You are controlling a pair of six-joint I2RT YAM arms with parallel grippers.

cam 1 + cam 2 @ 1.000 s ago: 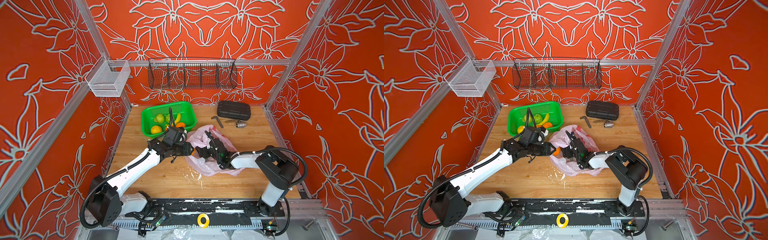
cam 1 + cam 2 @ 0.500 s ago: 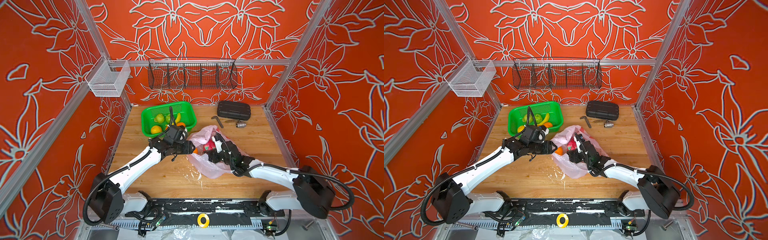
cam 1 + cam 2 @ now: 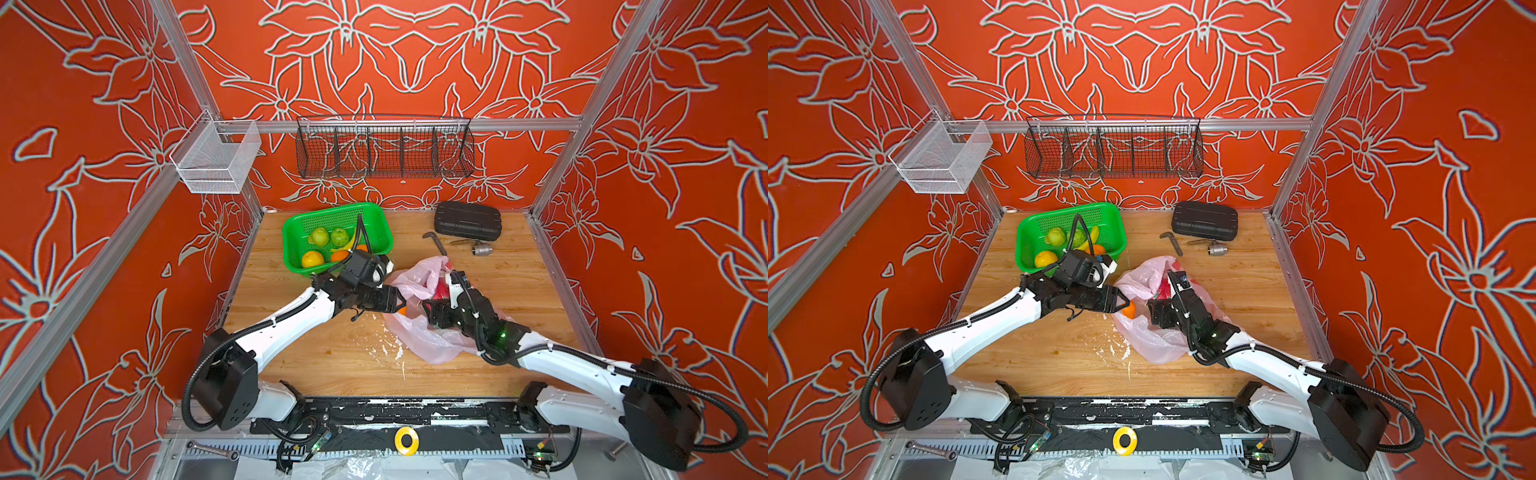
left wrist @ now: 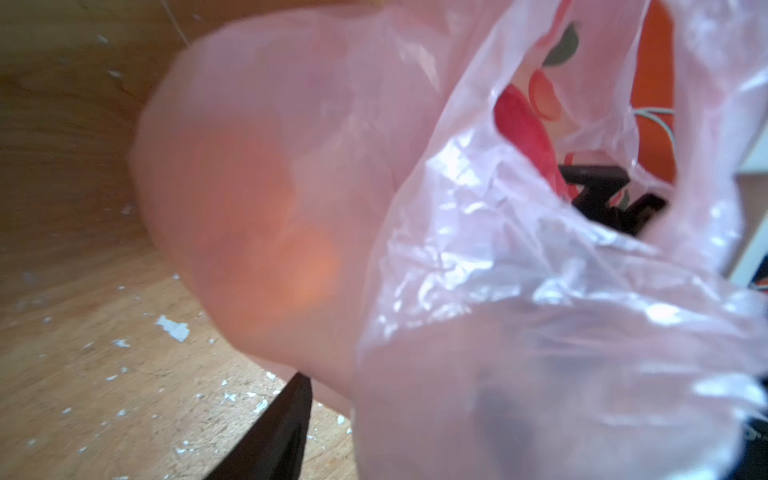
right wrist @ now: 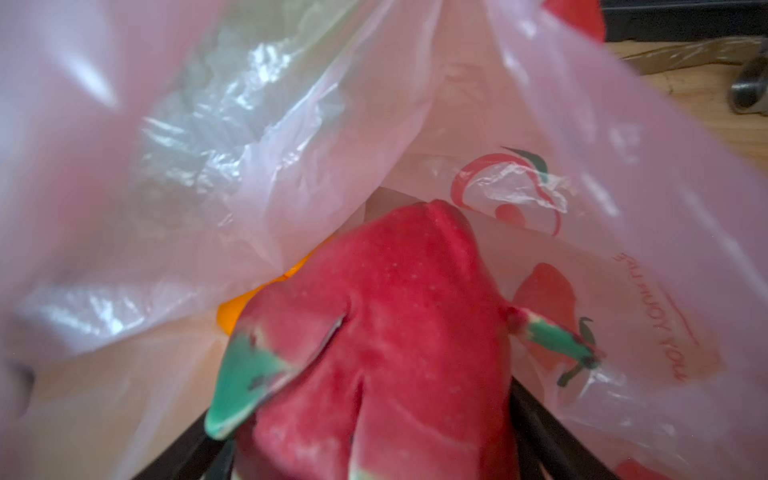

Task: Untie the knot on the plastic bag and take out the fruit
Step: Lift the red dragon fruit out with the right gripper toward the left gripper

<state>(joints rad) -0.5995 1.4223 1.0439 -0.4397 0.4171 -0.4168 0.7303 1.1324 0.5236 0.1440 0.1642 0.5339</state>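
Observation:
Next, I lift the dragon fruit (image 3: 441, 288) clear of the bag with my right gripper and pass it to my left gripper, because the green basket (image 3: 329, 235) is behind my left gripper.
The pink plastic bag (image 3: 419, 345) (image 3: 1154, 345) lies crumpled mid-table with its mouth gaping; no knot shows. My right gripper (image 3: 442, 297) (image 3: 1167, 297) (image 5: 365, 436) is inside the mouth, shut on the pink-red dragon fruit (image 5: 386, 332) (image 3: 440, 291), with a black finger on each side. An orange (image 5: 249, 299) lies behind it. My left gripper (image 3: 397, 301) (image 3: 1121, 301) is at the bag's left edge, against another orange (image 3: 1128, 309) that glows through the plastic (image 4: 299, 266). One of its fingers (image 4: 282, 432) shows; film (image 4: 540, 291) hides the rest.
A green basket (image 3: 291, 249) behind the left arm holds green, yellow and orange fruit and a banana. A black case (image 3: 467, 220), a hex key (image 3: 434, 243) and a metal fitting (image 3: 482, 249) lie at the back right. Wire baskets hang on the walls.
The right arm has swung its elbow out to the right and front, its gripper has shifted slightly right inside the bag, and the red fruit has come into view. The left gripper has barely moved.

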